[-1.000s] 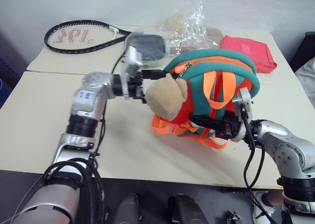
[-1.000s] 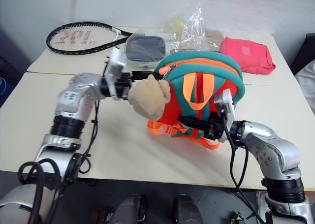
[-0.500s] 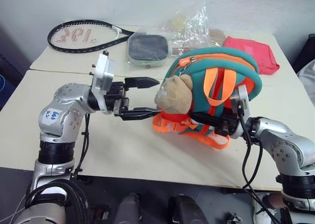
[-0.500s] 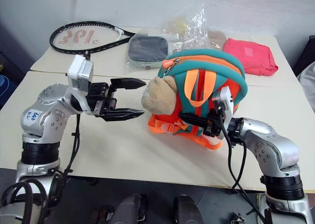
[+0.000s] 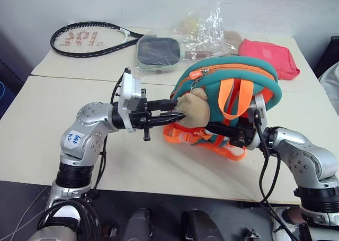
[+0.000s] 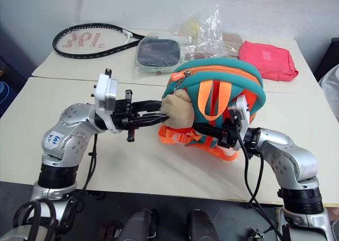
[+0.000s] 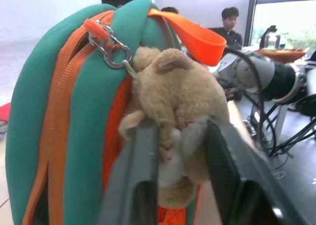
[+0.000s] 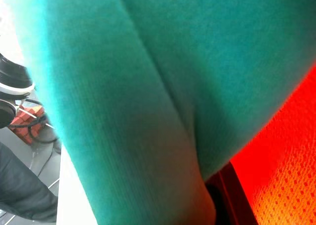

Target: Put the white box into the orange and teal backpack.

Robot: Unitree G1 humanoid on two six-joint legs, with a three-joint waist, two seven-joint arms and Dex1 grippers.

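Next, I pull the teddy bear back down along the zipper [image 7: 53,131] with my left gripper, because the zipper pull [image 5: 196,74] is high up and the teddy bear is across the front of the backpack.
The orange and teal backpack [image 5: 228,79] stands upright in the middle of the table, zipper on top, orange straps facing me. A tan teddy bear [image 5: 195,107] hangs at its left side. My left gripper [image 5: 177,113] points right and is shut on the bear; in the left wrist view its fingers [image 7: 140,156] pinch the plush from both sides. My right gripper [image 5: 217,128] reaches in from the right at the backpack's lower front and is shut on its fabric by the straps. The white box is out of view.
At the back of the table lie a tennis racket [image 5: 90,38], a pale green case with a dark top [image 5: 158,53], a crumpled clear plastic bag [image 5: 204,32] and a pink pouch [image 5: 267,56]. People sit in the background [image 7: 229,22].
Half a second ago my left gripper stood open to the left of the bear. It has since moved right and closed on the bear. The right gripper has kept its hold.
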